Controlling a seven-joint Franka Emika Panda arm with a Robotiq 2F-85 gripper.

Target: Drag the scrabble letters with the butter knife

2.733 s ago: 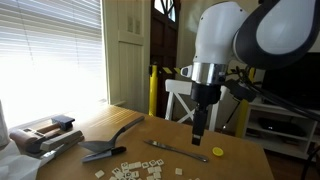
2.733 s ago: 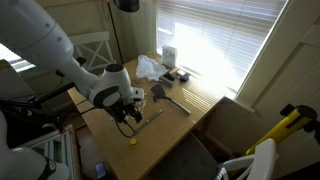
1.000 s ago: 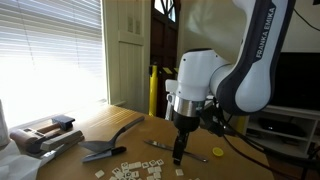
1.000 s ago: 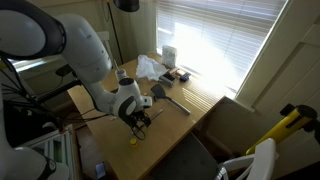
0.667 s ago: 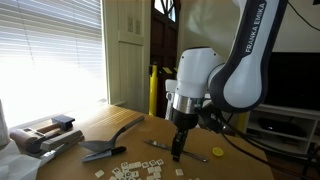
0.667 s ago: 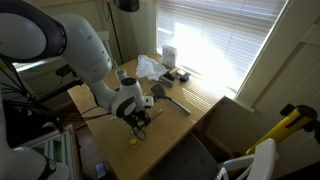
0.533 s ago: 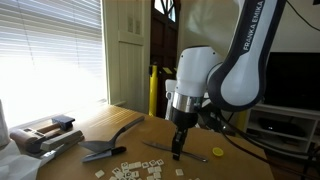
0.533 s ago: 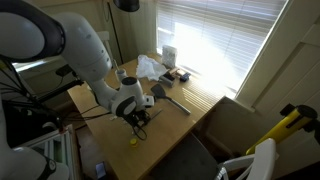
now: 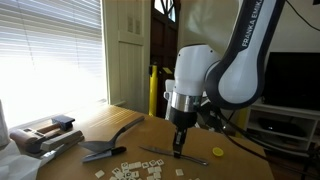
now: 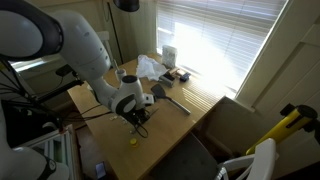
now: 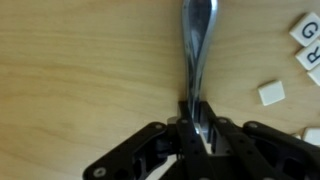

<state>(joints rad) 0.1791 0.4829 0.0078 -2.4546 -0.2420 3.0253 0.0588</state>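
The butter knife rests flat, its blade (image 9: 155, 151) next to the scattered scrabble letters (image 9: 130, 170), so my gripper should raise the butter knife and turn it toward them before dragging.
The butter knife (image 11: 196, 45) is a slim silver bar lying on the wooden table, running up from my jaws in the wrist view. My gripper (image 11: 195, 125) is shut on it near its middle, both fingers pressed against the metal. In an exterior view the gripper (image 9: 179, 152) points straight down at the table, holding the butter knife (image 9: 158, 152), which lies low and flat. The scrabble letters (image 9: 130, 172) lie scattered just in front of the knife. A few tiles (image 11: 271, 93) show to the right of the blade. In an exterior view the gripper (image 10: 137, 120) is low over the table.
A dark spatula (image 9: 105, 150) lies left of the knife. A small yellow disc (image 9: 218, 152) sits to the right, near the table edge. A wooden block and clutter (image 9: 45, 135) stand at the far left. White cloth and a cup (image 10: 160, 65) sit by the window.
The jaws have closed from wide open onto the butter knife. The arm has moved down and a little sideways.
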